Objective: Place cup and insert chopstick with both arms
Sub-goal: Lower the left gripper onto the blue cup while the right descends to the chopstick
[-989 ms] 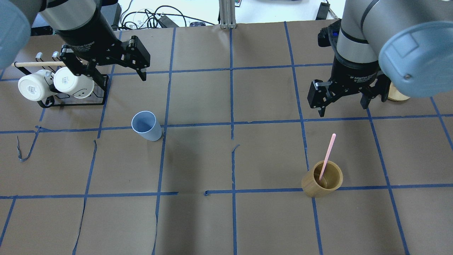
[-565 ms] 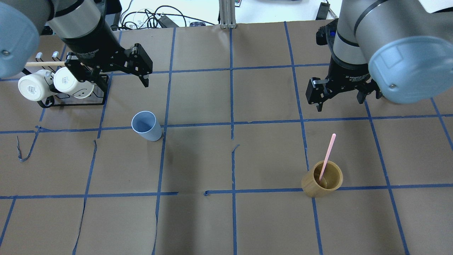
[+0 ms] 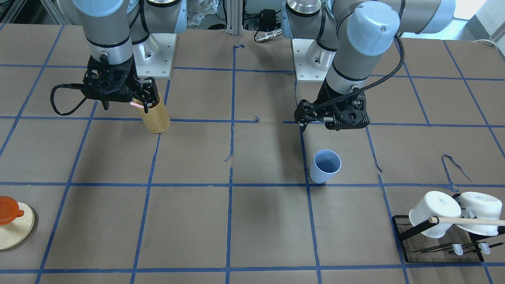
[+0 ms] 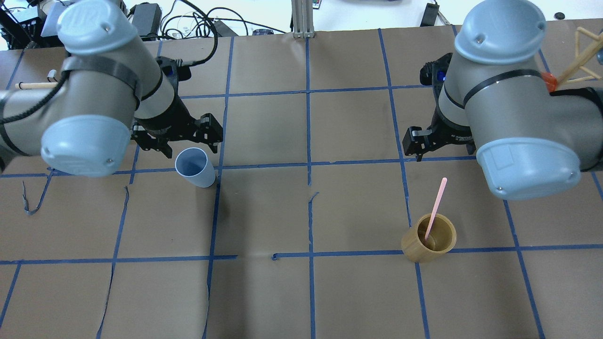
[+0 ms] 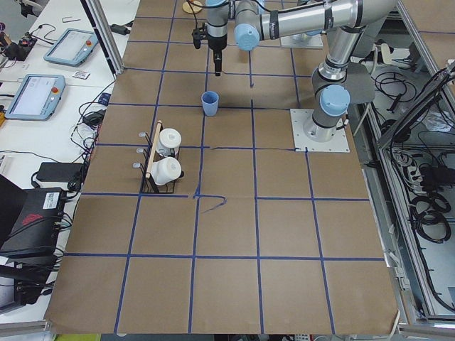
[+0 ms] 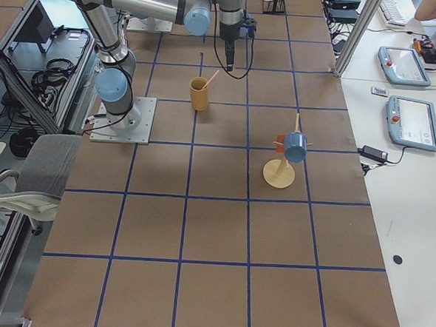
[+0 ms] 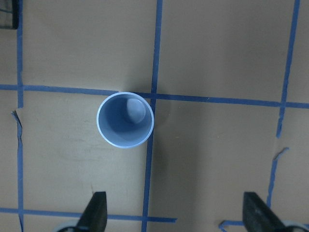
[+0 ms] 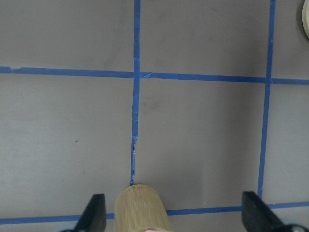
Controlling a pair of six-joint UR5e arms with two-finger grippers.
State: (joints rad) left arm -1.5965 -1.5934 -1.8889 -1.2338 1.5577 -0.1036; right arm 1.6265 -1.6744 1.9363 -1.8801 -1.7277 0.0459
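Observation:
The pink chopstick is leaning loosely over the tan bamboo cylinder's rim. It will slip free when I lift it, and the cylinder will stay standing.
The light-blue cup stands upright and empty left of centre; it also shows in the front view and the left wrist view. My left gripper is open and hangs above the cup, just beyond it, not touching; its fingertips frame the bottom of the wrist view. One pink chopstick leans in the tan bamboo cylinder. My right gripper is open and hovers over the cylinder's top, with the chopstick's tip showing by its fingers.
A black rack with two white mugs and a wooden dowel stands at the far left. A round wooden stand with an orange cup and a blue cup is at the far right. Blue tape lines grid the brown table.
The left gripper has moved straight down. The right gripper has moved nearer the bamboo cylinder. Both stay open; cup and chopstick have not moved.

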